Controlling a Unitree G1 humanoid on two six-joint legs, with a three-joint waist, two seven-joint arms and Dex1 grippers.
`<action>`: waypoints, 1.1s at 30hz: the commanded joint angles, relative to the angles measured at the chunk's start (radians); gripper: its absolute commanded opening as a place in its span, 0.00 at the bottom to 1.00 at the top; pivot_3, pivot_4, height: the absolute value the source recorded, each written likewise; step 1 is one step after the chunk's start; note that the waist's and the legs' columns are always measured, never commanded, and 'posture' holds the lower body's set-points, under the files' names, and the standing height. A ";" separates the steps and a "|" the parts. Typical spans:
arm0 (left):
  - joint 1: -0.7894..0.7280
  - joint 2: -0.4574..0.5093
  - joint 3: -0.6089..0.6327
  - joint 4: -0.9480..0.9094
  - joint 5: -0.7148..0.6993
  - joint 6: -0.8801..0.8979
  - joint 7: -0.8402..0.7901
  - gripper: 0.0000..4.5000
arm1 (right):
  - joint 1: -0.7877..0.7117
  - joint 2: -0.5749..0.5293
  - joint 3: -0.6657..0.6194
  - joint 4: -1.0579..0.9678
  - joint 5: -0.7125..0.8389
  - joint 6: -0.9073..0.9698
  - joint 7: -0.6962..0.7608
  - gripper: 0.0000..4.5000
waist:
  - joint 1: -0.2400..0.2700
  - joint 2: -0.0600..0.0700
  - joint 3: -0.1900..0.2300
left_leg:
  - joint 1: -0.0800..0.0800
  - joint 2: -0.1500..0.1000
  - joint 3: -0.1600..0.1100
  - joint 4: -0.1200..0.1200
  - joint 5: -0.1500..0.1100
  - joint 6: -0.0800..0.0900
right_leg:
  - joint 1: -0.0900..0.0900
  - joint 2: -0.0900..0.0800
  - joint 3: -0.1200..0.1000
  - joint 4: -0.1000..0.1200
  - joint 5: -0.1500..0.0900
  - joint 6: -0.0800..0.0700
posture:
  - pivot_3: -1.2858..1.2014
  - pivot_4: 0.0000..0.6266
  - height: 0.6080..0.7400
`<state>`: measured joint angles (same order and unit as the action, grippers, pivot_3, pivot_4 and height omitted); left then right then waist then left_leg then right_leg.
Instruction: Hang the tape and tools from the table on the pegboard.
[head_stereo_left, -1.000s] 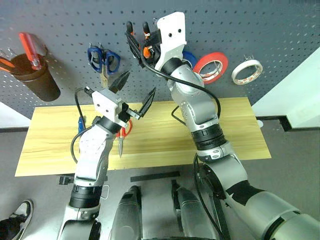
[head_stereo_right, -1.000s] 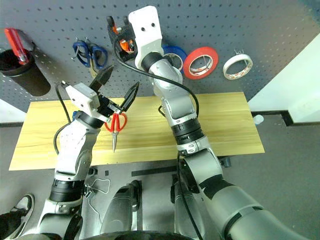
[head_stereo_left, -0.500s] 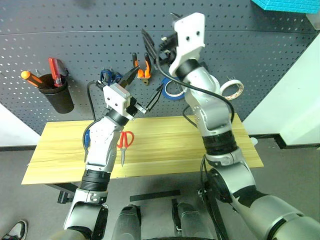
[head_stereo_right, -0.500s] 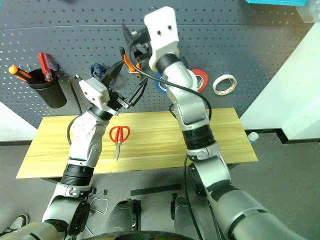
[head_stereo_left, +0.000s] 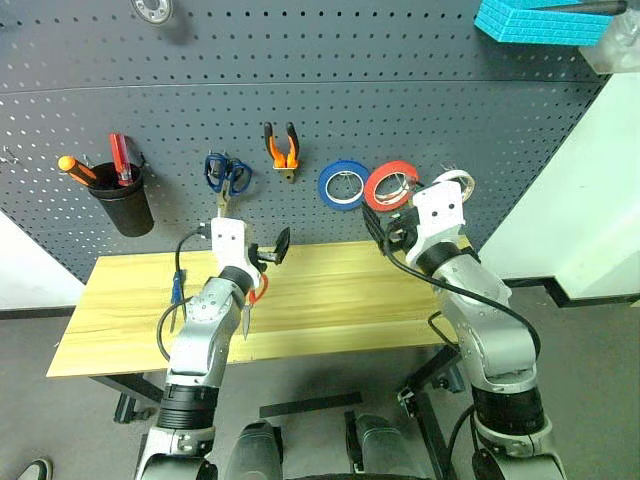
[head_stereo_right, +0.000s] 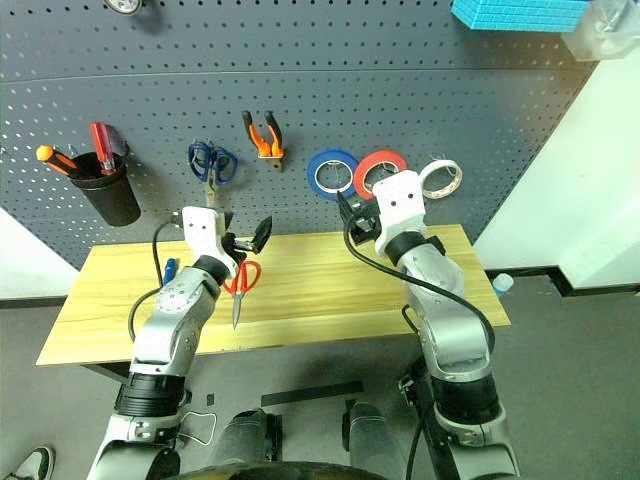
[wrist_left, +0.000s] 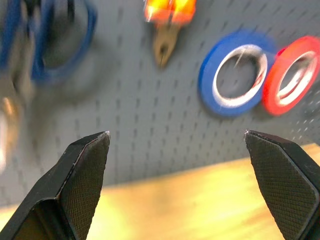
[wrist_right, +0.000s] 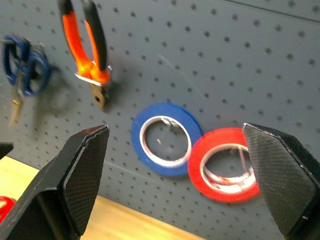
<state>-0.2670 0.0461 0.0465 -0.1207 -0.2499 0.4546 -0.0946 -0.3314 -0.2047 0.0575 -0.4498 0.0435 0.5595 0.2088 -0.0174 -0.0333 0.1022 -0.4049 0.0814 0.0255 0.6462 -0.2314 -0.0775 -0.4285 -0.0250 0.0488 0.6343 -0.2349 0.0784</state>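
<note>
I see the red scissors' handles (head_stereo_right: 243, 276) facing the pegboard, so my left gripper will keep moving down and close on the scissors' blades (head_stereo_right: 237, 310), leaving the handles free to hang.
The orange-handled pliers (head_stereo_left: 281, 148) hang on the dark grey pegboard (head_stereo_left: 450, 100). The whitish tape (head_stereo_right: 441, 178) hangs at the right end of the row of rolls, close behind my right gripper's casing. Red-handled scissors (head_stereo_right: 240, 279) and a slim blue-handled screwdriver (head_stereo_left: 177, 290) lie on the yellow wood table (head_stereo_left: 350, 290). My left gripper (wrist_left: 176, 134) is open and empty, level above the red scissors and facing the board. My right gripper (wrist_right: 175, 127) is open and empty too, held off the board in front of the blue and red rolls.
Blue-handled scissors (head_stereo_left: 225, 175), a blue roll (head_stereo_left: 343, 184) and a red roll (head_stereo_left: 390, 184) hang on the board. A black cup (head_stereo_left: 124, 205) with red and orange-handled screwdrivers is mounted at the left. A turquoise box (head_stereo_left: 530, 18) sits at the top right.
The camera has tilted. My right gripper has drawn back from the pliers, down and to the right, leaving them on the board. My left gripper has come down towards the table.
</note>
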 joint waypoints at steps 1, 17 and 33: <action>-0.045 -0.046 0.071 -0.060 -0.045 0.154 0.115 1.00 | -0.018 0.000 0.006 -0.030 -0.013 -0.005 -0.012 1.00 | 0.001 0.000 0.000 | 0.000 0.000 0.000 0.000 0.000 0.000 | 0.000 0.000 0.000 0.000 0.000 0.000 | 0.54 0.12 0.86; -0.172 -0.048 0.189 0.164 0.034 0.441 0.358 1.00 | 0.101 0.012 0.081 -0.103 -0.038 0.064 -0.027 1.00 | 0.004 0.001 0.017 | -0.002 -0.001 0.000 -0.001 -0.003 0.006 | 0.000 0.000 0.000 -0.003 -0.001 -0.001 | 0.53 0.24 0.86; -0.185 -0.028 0.105 0.271 0.154 0.579 0.362 1.00 | 0.138 0.035 0.117 -0.147 -0.053 0.107 -0.060 1.00 | 0.004 -0.001 0.070 | -0.005 -0.001 -0.001 -0.002 -0.006 0.010 | -0.004 -0.001 0.000 -0.004 -0.002 -0.003 | 0.53 0.33 0.86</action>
<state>-0.4618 0.0143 0.1692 0.1757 -0.1110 1.0218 0.2672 -0.1948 -0.1760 0.1729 -0.5364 -0.0001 0.6686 0.1581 -0.0130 -0.0338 0.1726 -0.4100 0.0802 0.0247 0.6440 -0.2375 -0.0673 -0.4322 -0.0258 0.0492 0.6304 -0.2372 0.0751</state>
